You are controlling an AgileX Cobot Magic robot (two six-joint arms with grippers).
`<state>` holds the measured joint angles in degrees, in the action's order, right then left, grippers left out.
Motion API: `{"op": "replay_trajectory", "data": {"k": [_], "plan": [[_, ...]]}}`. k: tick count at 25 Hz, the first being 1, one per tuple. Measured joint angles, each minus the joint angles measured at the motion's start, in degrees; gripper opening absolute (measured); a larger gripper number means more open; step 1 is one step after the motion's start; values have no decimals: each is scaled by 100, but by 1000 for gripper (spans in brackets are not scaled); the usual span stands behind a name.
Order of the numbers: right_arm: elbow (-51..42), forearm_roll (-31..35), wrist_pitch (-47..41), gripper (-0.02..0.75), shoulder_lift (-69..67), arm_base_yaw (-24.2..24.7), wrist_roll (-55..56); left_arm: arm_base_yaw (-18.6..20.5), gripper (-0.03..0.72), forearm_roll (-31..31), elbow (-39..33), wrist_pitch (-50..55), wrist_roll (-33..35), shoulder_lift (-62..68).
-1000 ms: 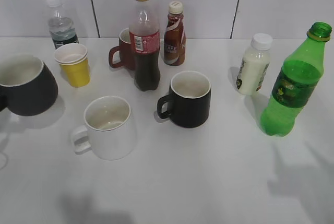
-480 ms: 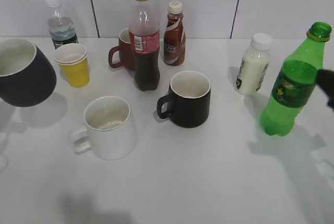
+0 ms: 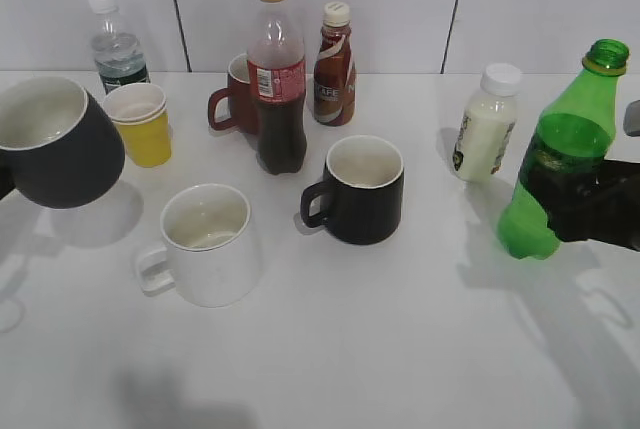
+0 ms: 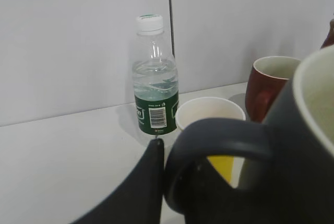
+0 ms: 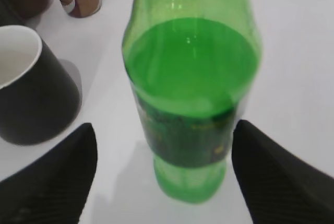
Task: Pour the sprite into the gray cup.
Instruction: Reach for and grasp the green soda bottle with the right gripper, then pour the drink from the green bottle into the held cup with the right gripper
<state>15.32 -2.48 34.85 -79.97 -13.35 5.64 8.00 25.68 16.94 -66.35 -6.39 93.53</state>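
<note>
The green cap (image 3: 606,56) is still closing the top of the sprite (image 3: 562,154). The drink will stay inside when I tip the sprite toward the gray cup.
The gray cup (image 3: 60,147) is a squat dark mug with a cream inside, held slightly above the table at the far left. My left gripper (image 4: 162,177) is shut on its loop handle (image 4: 219,132); in the exterior view only a sliver of that gripper (image 3: 4,187) shows. The sprite (image 3: 562,154), a tall green bottle with a dark label, stands at the right. My right gripper (image 3: 600,211) is open at label height. In the right wrist view the bottle (image 5: 190,78) stands between the spread fingers (image 5: 164,127), with gaps on both sides.
A straight black mug (image 3: 360,189) and a white mug (image 3: 205,241) stand mid-table. Behind them are a cola bottle (image 3: 277,74), a brown mug (image 3: 235,97), a coffee bottle (image 3: 334,67), a yellow cup (image 3: 140,124) and a water bottle (image 3: 115,44). A milky bottle (image 3: 487,124) stands left of the sprite.
The gray cup has risen off the table and shifted right. My right gripper has come in from the right edge and now straddles the sprite's label.
</note>
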Motion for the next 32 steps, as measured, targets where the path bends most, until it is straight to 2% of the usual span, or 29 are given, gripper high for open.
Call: {"op": "replay_trajectory", "data": {"k": [6,11,13,15,18,23,25,28,30,32], "plan": [[21,533,1772,608,-1201,0,-308,0,65,4,-1,150,-117,-261],[302,616,2554,596,-2225,0,-321,-49,65,-10,-5,542,-142,-710],[354,641,2848,537,-2495,0,-329,-210,65,-49,-5,893,-142,-908],[337,635,3050,417,-2569,0,-345,-445,65,-95,-5,1247,-147,-1124],[220,560,3143,404,-2513,0,-511,-977,65,-376,-5,1873,-147,-1525],[162,117,2353,404,-1702,-27,-907,-2048,65,-939,-5,2890,-152,-2022],[162,141,1990,404,-1334,-167,-1279,-2435,65,-1023,-5,3125,-152,-2088],[354,693,995,404,-818,-689,-2204,-3022,65,-1234,108,3812,-152,-2096],[558,1199,329,404,-592,-1083,-2972,-3301,65,-1349,347,4451,-152,-2096],[778,1678,25,404,-501,-1461,-3782,-3532,65,-1404,649,4895,-152,-2096]]}}
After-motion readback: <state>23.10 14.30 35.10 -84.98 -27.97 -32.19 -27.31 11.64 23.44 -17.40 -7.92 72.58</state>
